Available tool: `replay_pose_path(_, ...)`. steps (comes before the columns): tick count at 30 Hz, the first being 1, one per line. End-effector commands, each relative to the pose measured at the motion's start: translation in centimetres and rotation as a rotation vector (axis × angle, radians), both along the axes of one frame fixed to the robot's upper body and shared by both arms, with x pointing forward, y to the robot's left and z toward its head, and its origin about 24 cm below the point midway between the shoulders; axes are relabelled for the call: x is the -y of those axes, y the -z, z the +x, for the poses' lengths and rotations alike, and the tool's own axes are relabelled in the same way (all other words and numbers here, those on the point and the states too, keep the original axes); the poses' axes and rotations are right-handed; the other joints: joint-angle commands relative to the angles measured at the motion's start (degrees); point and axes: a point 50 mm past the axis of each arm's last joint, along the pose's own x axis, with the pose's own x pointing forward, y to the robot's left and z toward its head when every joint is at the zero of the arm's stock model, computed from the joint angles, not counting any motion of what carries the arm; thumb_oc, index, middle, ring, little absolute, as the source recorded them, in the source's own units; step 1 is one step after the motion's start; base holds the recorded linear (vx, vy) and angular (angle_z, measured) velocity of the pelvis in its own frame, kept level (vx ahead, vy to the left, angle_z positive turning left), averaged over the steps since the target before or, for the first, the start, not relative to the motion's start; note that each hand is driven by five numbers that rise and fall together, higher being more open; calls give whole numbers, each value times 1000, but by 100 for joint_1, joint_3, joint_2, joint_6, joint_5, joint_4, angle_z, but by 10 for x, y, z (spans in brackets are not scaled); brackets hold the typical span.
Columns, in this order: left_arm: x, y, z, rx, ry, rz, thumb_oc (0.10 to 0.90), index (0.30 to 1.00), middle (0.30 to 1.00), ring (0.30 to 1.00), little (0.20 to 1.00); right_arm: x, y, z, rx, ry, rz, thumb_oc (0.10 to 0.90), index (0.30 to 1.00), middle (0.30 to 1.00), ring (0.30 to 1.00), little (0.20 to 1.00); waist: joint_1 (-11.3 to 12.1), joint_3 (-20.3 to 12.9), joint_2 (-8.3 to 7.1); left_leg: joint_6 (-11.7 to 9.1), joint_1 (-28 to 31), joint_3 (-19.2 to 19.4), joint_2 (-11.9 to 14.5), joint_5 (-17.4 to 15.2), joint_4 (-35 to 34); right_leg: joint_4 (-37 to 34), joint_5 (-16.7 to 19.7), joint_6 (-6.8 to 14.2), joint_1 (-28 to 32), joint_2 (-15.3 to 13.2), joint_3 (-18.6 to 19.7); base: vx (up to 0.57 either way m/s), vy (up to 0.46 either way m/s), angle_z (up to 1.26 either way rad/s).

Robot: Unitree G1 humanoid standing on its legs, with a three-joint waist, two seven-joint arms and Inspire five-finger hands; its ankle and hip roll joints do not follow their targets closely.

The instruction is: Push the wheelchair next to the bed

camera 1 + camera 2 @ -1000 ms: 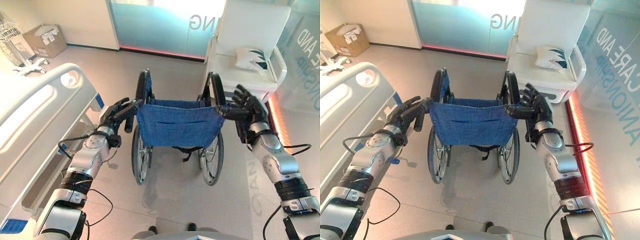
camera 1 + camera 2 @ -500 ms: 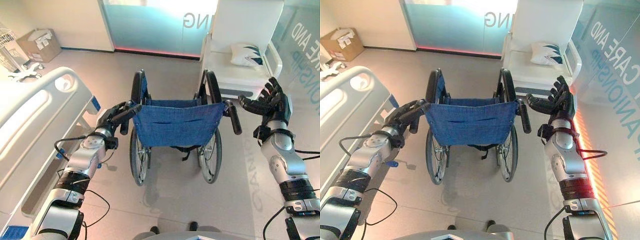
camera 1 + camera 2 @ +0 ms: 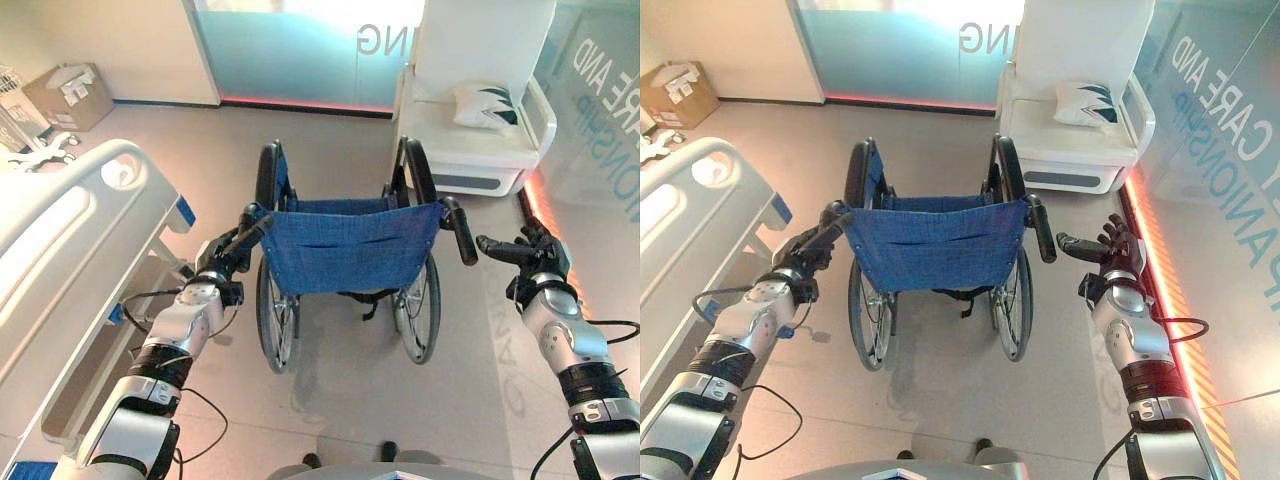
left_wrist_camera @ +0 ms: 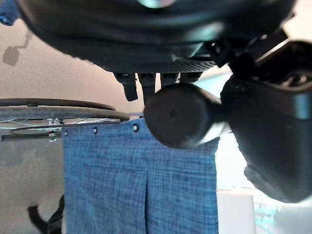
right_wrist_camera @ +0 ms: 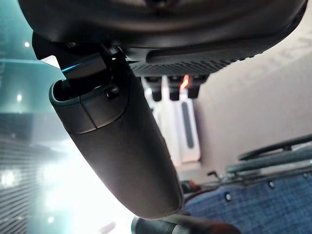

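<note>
The wheelchair (image 3: 345,207) will stay unfolded and swing around when I push it, because the blue cloth back (image 3: 350,249) is stretched wide between the push handles.
The wheelchair (image 3: 345,245), with a blue cloth back and black wheels, stands in front of me facing away. The white bed (image 3: 70,230) runs along its left. My left hand (image 3: 218,265) is at the tip of the left push handle (image 3: 255,228), fingers straight along it. In the left wrist view the handle's round end (image 4: 178,114) sits loosely between fingers and thumb, above the blue back (image 4: 141,185). My right hand (image 3: 535,262) hangs open, a short way right of the right push handle (image 3: 460,232) and apart from it. Its thumb (image 5: 122,146) points toward the chair.
A white armchair (image 3: 470,120) with a cushion stands just beyond the wheelchair on the right. A glowing red strip (image 3: 1150,250) runs along the glass wall at the right. A cardboard box (image 3: 65,95) sits at the far left wall.
My right hand let go of the right handle, then dropped lower and back beside it. My left hand has dropped a little by the left handle's tip.
</note>
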Motion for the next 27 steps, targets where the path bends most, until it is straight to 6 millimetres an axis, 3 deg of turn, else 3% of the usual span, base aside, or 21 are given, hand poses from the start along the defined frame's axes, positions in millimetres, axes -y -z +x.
replay_pose_path(1, 7, -47, 29, 191, -50, 43, 800, 900, 900, 900, 900, -4, -54, 21, 214, -66, -61, 800, 900, 900, 900, 900, 79, -317, -76, -22, -164, 169, -255, -162, 19, 158, 151, 103, -186, 81, -242, 0, 0, 0)
replay_pose_path(10, 23, -34, 34, 100, -3, -10, 800, 900, 900, 900, 900, -17, -61, 28, 261, -97, -44, 800, 900, 900, 900, 900, 46, -302, -65, -29, -139, 170, -252, -166, 19, 182, 133, 102, -163, 87, -248, 0, 0, 0)
replay_pose_path(19, 30, -34, 40, 42, 81, -3, 800, 900, 900, 900, 900, -30, -97, 31, 433, -78, -98, 800, 900, 900, 900, 900, -33, -292, -16, -30, -129, 196, -260, -177, 19, 189, 134, 108, -184, 107, -176, 0, 0, 0)
replay_pose_path(20, 32, -36, 40, 42, 108, -3, 800, 900, 900, 900, 900, -33, -110, 30, 484, -69, -119, 800, 900, 900, 900, 900, -44, -271, 9, -22, -132, 184, -268, -187, 19, 200, 135, 111, -202, 105, -154, 0, 0, 0)
replay_pose_path(22, 35, -40, 41, 32, 138, 1, 800, 900, 900, 900, 900, -38, -118, 32, 497, -89, -118, 800, 900, 900, 900, 900, -46, -262, 33, -8, -130, 177, -278, -207, 19, 214, 127, 111, -219, 103, -131, 0, 0, 0)
replay_pose_path(27, 33, -48, 45, -2, 181, 31, 800, 900, 900, 900, 900, -45, -123, 37, 472, -144, -144, 800, 900, 900, 900, 900, -43, -287, 52, -2, -134, 180, -292, -205, 19, 216, 134, 126, -228, 83, -134, 0, 0, 0)
